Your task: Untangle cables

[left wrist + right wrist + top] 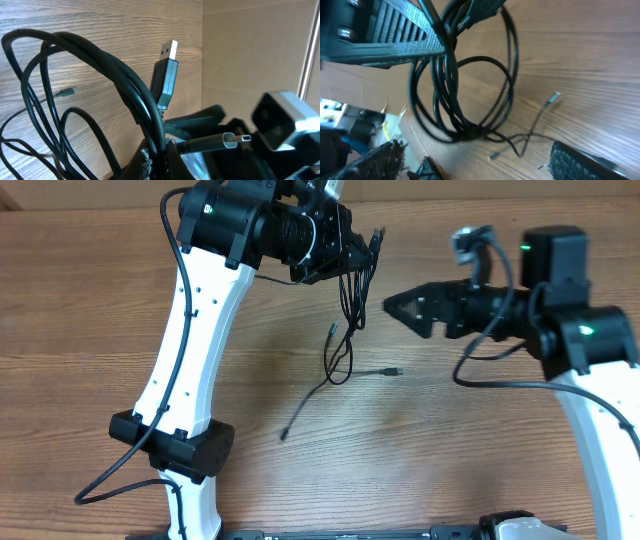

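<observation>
The cables (142,97) curve out from my left gripper in wide, rounded loops (25,33), so they will stay arched rather than hang straight when I pull them.
The cables (347,320) are thin black wires. They hang in a bundle from my left gripper (358,258) down to the wooden table, where loose strands and small plugs spread out. In the left wrist view my left gripper (164,161) is shut on the cables (125,80), with a USB plug (167,75) sticking up and a round metal plug (234,141) pointing right. My right gripper (392,305) is open and empty, just right of the hanging bundle. In the right wrist view its open jaws (480,167) face the looped cables (465,110).
The wooden table (480,450) stretches to the front. One loose strand ends in a plug (396,370), another in a plug (284,436). A thicker black cord (110,485) runs from the left arm's base. A tan wall stands at the back.
</observation>
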### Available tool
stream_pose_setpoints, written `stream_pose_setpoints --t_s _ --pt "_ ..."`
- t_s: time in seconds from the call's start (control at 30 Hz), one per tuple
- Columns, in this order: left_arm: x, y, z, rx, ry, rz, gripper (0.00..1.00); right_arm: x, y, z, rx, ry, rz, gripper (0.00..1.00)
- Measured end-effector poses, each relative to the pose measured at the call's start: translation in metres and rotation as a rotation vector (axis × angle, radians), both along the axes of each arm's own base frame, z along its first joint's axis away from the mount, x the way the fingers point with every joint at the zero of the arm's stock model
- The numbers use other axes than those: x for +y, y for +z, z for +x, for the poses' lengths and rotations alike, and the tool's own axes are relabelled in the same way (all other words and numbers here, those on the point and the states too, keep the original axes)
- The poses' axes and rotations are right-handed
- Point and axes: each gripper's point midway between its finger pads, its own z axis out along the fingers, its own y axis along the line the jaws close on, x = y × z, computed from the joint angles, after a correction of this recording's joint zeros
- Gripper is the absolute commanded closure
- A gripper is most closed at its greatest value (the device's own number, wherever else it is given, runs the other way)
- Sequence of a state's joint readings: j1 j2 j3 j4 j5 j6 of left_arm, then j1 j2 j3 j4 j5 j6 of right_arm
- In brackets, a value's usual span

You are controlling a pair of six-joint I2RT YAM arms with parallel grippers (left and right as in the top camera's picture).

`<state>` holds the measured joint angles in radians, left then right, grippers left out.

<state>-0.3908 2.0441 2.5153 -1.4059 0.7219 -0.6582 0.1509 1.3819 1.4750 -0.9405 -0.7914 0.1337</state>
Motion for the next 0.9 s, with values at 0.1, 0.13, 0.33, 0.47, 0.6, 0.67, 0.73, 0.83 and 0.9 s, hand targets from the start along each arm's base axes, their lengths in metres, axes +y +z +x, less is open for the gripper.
stream_pose_setpoints --t_s 0.1,0.13,0.33,0.47,0.6,0.67,0.73,0.83,0.9 --pt "0.002 -0.002 0.002 0.016 0.027 0.009 0.96 0.007 -0.006 0.007 0.021 -0.008 -0.002 0.11" --pt "0.003 -0.003 0.003 0.020 0.042 0.016 0.96 0.009 -0.007 0.008 0.023 -0.012 -0.004 0.11" --pt "0.011 -0.010 0.012 0.056 0.144 0.060 0.96 0.026 -0.008 0.012 -0.011 -0.025 -0.037 0.13" --pt "0.016 -0.013 0.017 0.092 0.212 0.074 0.96 0.042 -0.008 0.014 -0.044 -0.052 -0.074 0.20" --pt "0.018 -0.014 0.018 0.115 0.246 0.076 0.96 0.049 -0.011 0.020 -0.055 -0.138 -0.123 0.30" --pt "0.018 -0.014 0.018 0.120 0.253 0.076 0.96 0.048 -0.013 0.023 -0.051 -0.190 -0.147 0.33" --pt "0.018 -0.014 0.019 0.126 0.262 0.077 0.96 0.044 -0.015 0.028 -0.051 -0.237 -0.165 0.36" --pt "0.019 -0.015 0.020 0.133 0.275 0.078 0.96 0.040 -0.015 0.032 -0.050 -0.279 -0.174 0.38" --pt "0.019 -0.015 0.020 0.137 0.280 0.077 0.96 0.040 -0.016 0.033 -0.047 -0.291 -0.177 0.41"
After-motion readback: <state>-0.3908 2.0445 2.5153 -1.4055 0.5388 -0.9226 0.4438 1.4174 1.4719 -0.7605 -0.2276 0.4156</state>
